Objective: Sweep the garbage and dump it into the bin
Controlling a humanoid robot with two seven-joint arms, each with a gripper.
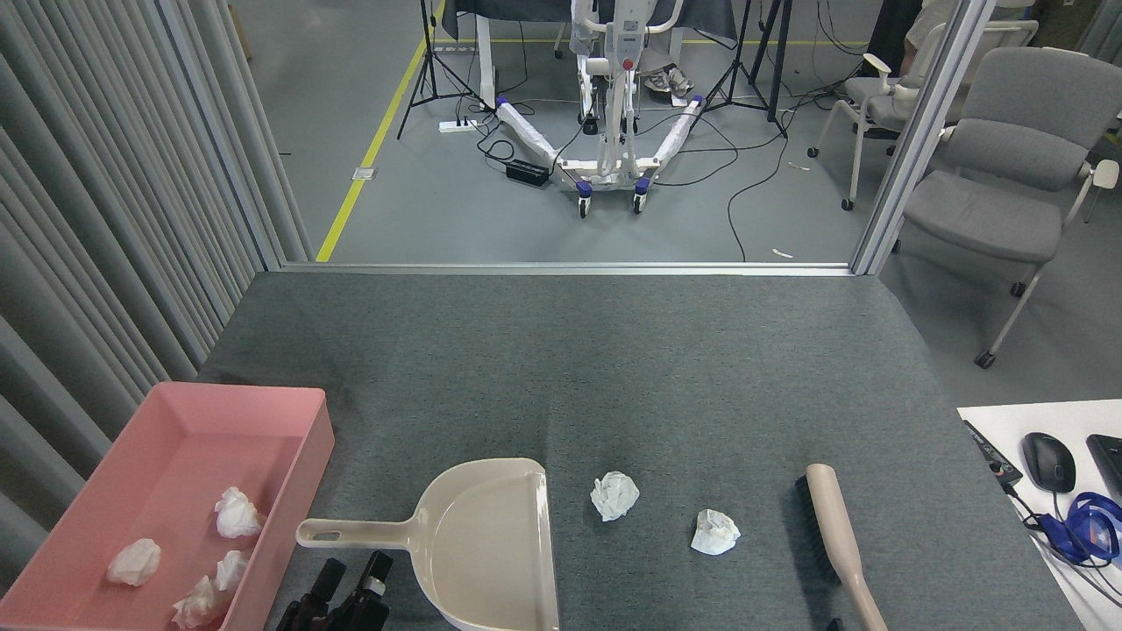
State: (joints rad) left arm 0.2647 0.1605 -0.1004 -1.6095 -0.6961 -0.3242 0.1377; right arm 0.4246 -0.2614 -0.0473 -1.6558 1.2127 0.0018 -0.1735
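Note:
My gripper will tip the dustpan, and the white garbage wads [614, 495] will come loose into the pink bin, because the beige dustpan's straight front edge [549, 549] is open.
Two white garbage wads lie on the grey table, one [614, 495] just right of the beige dustpan [491, 543], the other [715, 532] further right. Several more wads [237, 513] rest inside the pink bin [298, 412] at the near left. My left gripper [352, 580] pokes up from the bottom edge below the dustpan's handle [351, 533], open and holding nothing, not touching the handle. A beige brush [833, 535] lies at the near right. A small dark tip [834, 624] at the bottom edge beside the brush may be my right gripper.
Grey curtain folds stand along the left behind the bin. A white desk corner with a mouse [1048, 462] and cables is at the right. The table's far edge meets a metal rail [561, 268]; beyond are a floor, stands and chairs.

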